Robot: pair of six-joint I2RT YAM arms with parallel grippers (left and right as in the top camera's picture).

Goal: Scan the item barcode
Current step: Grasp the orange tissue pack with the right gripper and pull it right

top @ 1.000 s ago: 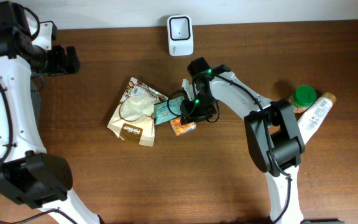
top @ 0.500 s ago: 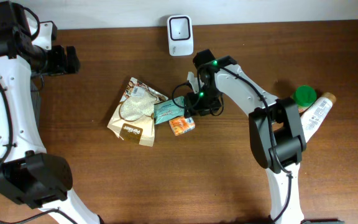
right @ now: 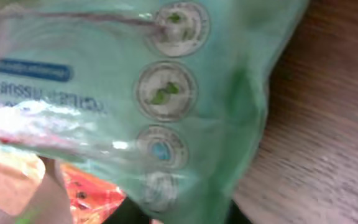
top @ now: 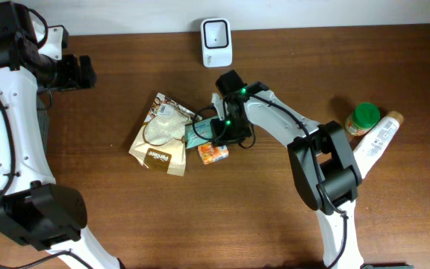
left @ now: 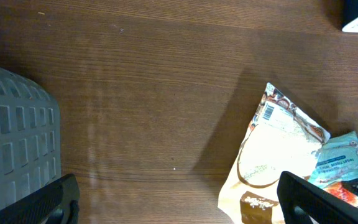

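Observation:
Next, my right gripper drags the orange packet clear [top: 213, 155] before I lift it to the barcode scanner, since the teal packet [top: 202, 132] overlaps it at my fingers.
A teal packet [top: 198, 134] lies in the middle of the table between a beige snack bag [top: 161, 134] and a small orange packet [top: 213, 153]. My right gripper [top: 219, 131] is down at the teal packet's right end. In the right wrist view the teal packet [right: 166, 93] fills the frame and runs down to the jaws of the right gripper [right: 185, 214], which are closing on the orange packet. The white barcode scanner [top: 216, 41] stands at the table's back edge. My left gripper [top: 88, 72] hovers far left, and in its own view the left gripper [left: 179, 205] is wide open and holds nothing.
A green-lidded jar [top: 364, 117] and a white bottle [top: 379, 138] lie at the right. A grey slatted basket [left: 14, 137] sits at the far left under the left arm. The orange packet [right: 89, 190] lies right under the teal one.
The right gripper stayed down, moved slightly left to the teal packet's end and began closing on the orange packet. The left arm stayed still.

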